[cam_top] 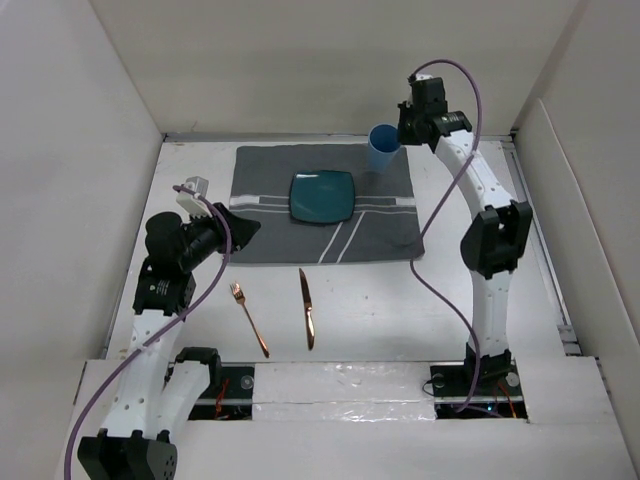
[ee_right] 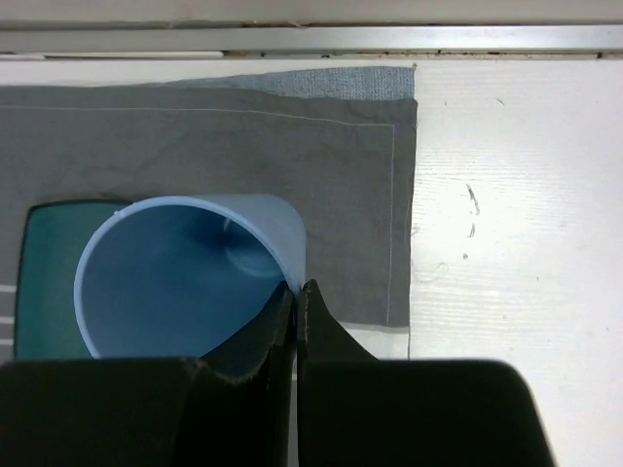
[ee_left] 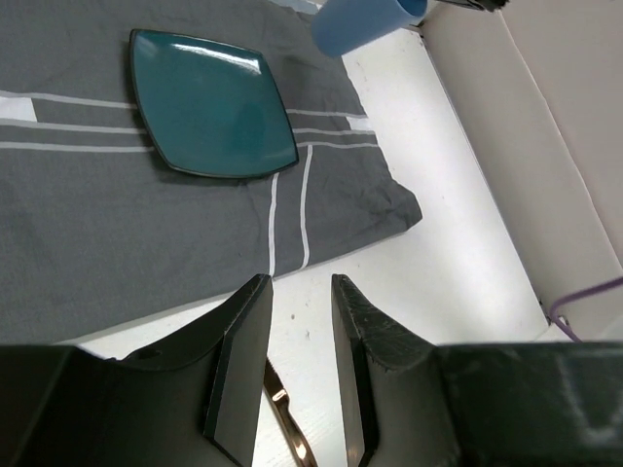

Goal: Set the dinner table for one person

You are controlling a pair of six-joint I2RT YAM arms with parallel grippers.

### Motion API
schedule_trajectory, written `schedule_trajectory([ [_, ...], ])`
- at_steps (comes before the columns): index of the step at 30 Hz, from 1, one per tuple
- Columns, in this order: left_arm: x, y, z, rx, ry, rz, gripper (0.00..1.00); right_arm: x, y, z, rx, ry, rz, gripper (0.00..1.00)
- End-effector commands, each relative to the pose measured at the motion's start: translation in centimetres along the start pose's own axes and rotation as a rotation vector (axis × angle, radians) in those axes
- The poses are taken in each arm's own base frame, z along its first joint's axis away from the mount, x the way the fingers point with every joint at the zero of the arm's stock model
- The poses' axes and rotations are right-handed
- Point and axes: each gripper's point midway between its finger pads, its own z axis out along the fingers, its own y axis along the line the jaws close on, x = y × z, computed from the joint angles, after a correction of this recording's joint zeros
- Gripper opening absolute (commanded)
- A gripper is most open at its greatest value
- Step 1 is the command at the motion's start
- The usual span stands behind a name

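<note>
I should now lower the blue cup (cam_top: pixel 383 147) with my right gripper until the cup's base rests on the placemat's far corner (cam_top: pixel 397 168), because the cup hangs beside the teal plate with its opening up.
A teal square plate (cam_top: pixel 323 196) lies on the grey striped placemat (cam_top: pixel 265 235) on the white dinner table (cam_top: pixel 400 310). My right gripper (cam_top: pixel 403 137) is shut on the rim of a blue cup (cam_top: pixel 382 147) and holds it over the placemat's far right corner; in the right wrist view the cup (ee_right: pixel 185 272) is pinched by my fingers (ee_right: pixel 295 302). My left gripper (cam_top: pixel 245 228) is open and empty above the placemat's left edge. A copper fork (cam_top: pixel 250 320) and knife (cam_top: pixel 307 308) lie on the table in front of the placemat. The knife's handle (ee_left: pixel 282 409) shows between my left fingers.
White walls (cam_top: pixel 60 200) close in the table on the left, back and right. A purple cable (cam_top: pixel 440 290) hangs along the right arm. The plate (ee_left: pixel 209 102) and cup (ee_left: pixel 360 24) also show in the left wrist view.
</note>
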Motion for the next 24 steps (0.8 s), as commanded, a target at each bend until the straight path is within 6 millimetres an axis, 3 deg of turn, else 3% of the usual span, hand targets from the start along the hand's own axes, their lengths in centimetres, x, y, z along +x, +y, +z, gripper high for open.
schedule_trajectory([
  [1,-0.8,-0.7,0.2,0.042,-0.023,0.022,0.28,-4.1,-0.7,-1.2,-0.008,-0.074,0.011,0.00],
  [2,-0.8,-0.8,0.1,0.044,-0.025,0.022,0.28,-5.4,-0.6,-1.5,-0.009,-0.105,0.009,0.00],
  [5,-0.8,-0.6,0.1,0.036,-0.026,0.022,0.28,-3.4,-2.0,1.3,0.018,-0.035,0.013,0.00],
  [13,-0.6,-0.3,0.4,0.029,-0.015,0.014,0.28,-1.2,-4.9,4.9,0.065,0.010,0.030,0.00],
  [18,-0.7,-0.2,0.4,0.021,-0.021,0.016,0.28,1.0,-5.2,7.3,0.075,0.058,0.031,0.00],
  [24,-0.7,0.0,0.4,0.013,-0.019,0.015,0.28,1.4,-5.8,8.1,0.086,0.059,0.051,0.00],
])
